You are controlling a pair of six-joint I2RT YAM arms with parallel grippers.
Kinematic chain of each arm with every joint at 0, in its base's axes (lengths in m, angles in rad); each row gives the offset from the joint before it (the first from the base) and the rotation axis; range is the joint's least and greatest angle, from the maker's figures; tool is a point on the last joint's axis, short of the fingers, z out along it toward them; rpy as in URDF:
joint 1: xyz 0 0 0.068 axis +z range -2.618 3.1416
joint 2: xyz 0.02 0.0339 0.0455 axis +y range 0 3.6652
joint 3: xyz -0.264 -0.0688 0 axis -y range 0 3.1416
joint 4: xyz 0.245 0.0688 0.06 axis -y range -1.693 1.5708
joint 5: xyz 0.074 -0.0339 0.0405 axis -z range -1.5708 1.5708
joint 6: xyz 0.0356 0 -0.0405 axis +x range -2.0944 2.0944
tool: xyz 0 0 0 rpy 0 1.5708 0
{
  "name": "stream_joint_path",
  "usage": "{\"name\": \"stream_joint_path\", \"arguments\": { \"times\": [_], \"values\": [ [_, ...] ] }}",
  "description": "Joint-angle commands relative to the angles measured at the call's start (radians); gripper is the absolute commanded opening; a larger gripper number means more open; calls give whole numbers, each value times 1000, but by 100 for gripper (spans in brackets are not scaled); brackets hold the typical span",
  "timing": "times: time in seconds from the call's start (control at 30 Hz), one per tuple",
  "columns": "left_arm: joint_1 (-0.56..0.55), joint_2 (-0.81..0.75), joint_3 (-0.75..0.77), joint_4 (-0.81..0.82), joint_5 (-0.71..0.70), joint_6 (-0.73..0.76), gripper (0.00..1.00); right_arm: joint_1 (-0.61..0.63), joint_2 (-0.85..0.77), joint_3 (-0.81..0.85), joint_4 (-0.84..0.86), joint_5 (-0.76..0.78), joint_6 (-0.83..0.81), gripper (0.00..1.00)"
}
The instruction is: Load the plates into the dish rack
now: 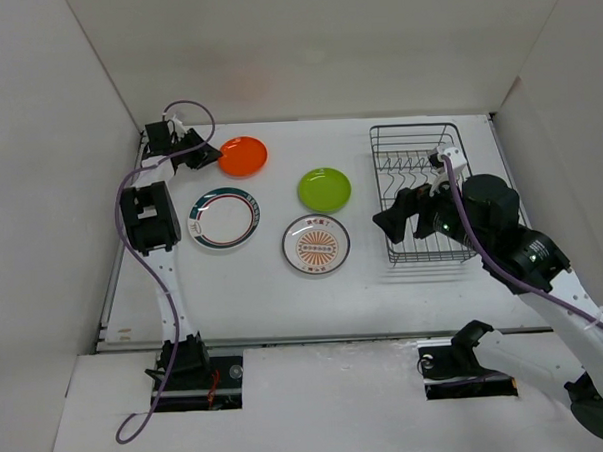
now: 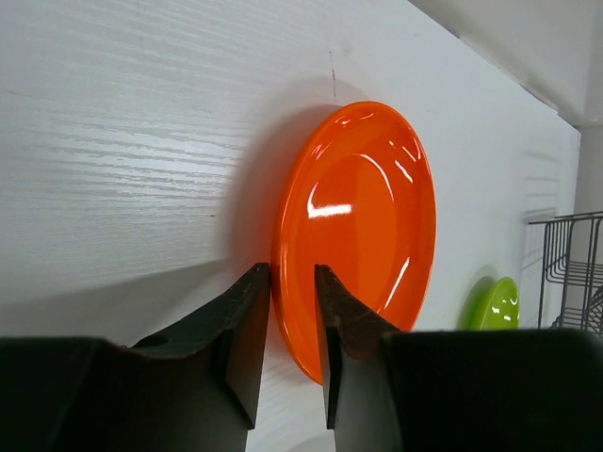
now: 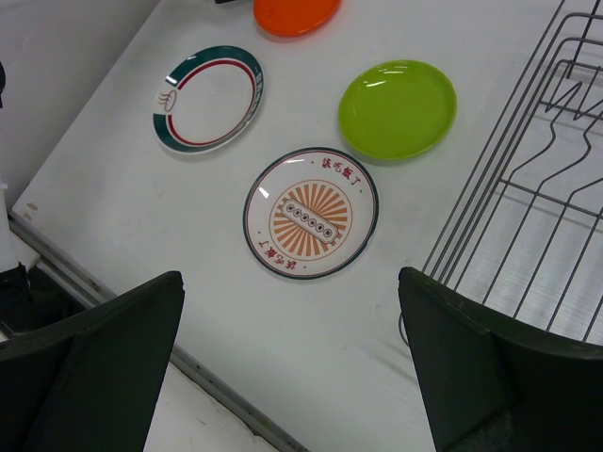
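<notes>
The orange plate lies far from the dish rack. My left gripper should pinch its rim, lift it and pass it to my right gripper.
The orange plate lies at the back left of the table. My left gripper is at its left rim, and in the left wrist view the narrow jaws straddle the rim of the orange plate, part open. The lime green plate, the green-and-red rimmed plate and the sunburst plate lie flat mid-table. The black wire dish rack stands at the right with nothing in it. My right gripper is open and empty, above the table at the rack's left side.
White walls close in the table at the back and both sides. The table's front edge runs well in front of my right gripper. The rack's upright tines stand along its far end.
</notes>
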Motion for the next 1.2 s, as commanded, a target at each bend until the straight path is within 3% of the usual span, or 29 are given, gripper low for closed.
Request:
{"name": "stream_joint_path", "arguments": {
  "times": [0.0, 0.23, 0.37, 0.5, 0.87, 0.9, 1.17],
  "values": [
    [-14, -3, 12, 39, 26, -2, 22, 11, -6, 0, 69, 3, 10, 100],
    [-25, 17, 12, 10, -17, 9, 21, 11, -6, 0, 69, 3, 10, 100],
    [-25, 17, 12, 0, -27, 9, 31, 11, 3, 9, 69, 3, 10, 100],
    [-25, 17, 21, 0, -27, 9, 32, 11, 12, 9, 69, 3, 10, 100],
    [-25, 26, 21, -9, -37, 9, 6, 11, 12, 9, 69, 3, 10, 100],
    [-25, 26, 21, -9, -37, 9, 0, 11, 12, 0, 69, 3, 10, 100],
    [-25, -37, 75, 14, 77, -21, 0, 11, 52, -21, 118, 72, 32, 100]
  ]
}}
